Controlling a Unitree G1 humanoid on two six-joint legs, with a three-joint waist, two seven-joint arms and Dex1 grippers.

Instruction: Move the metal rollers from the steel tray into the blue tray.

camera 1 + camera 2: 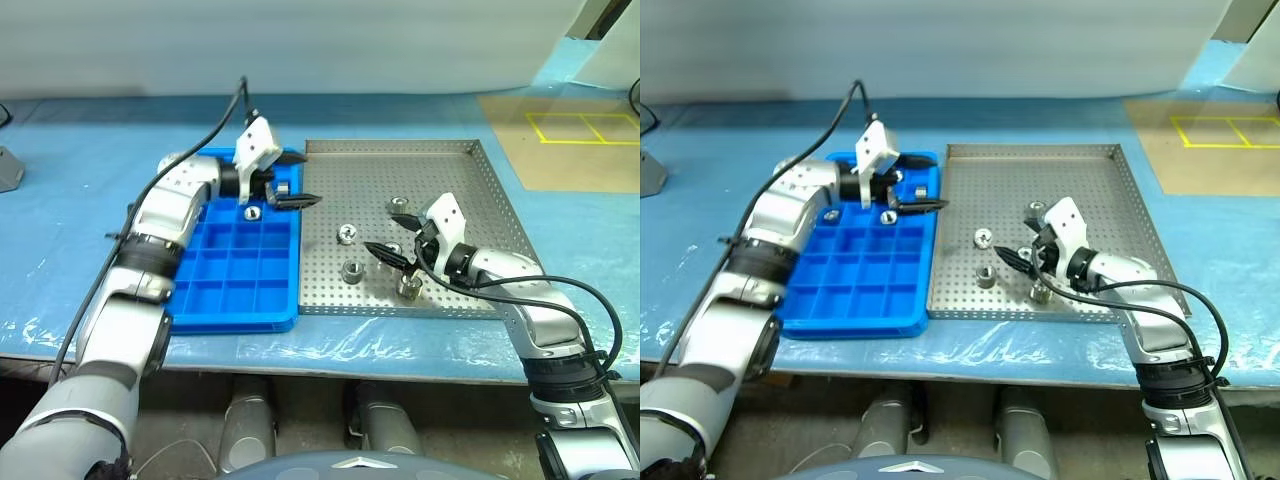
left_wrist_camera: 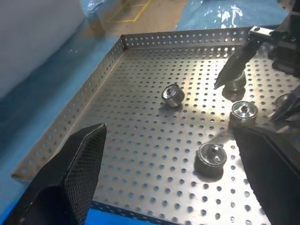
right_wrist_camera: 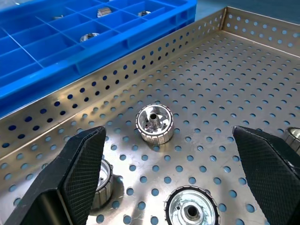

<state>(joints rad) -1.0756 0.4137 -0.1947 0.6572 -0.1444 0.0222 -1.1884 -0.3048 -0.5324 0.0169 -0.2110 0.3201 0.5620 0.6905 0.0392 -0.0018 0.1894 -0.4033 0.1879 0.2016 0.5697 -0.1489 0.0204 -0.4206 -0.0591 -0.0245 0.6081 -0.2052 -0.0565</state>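
The metal roller has a shiny rim around a dark hub, so I should expect a hollow cup around a tube in the middle when I lift the roller.
The steel tray holds several metal rollers, among them one at the back, one in the middle and one nearer the front. To its left lies the blue tray, with rollers in its rear compartments. My left gripper hovers open and empty over the blue tray's back right corner, pointing toward the steel tray. My right gripper stands open low over the steel tray. A roller lies just ahead of its fingers, and others sit below them.
Blue sheeting covers the table around both trays. A brown board with yellow tape lies at the back right. The steel tray's raised perforated rim separates the two trays. A grey object sits at the far left.
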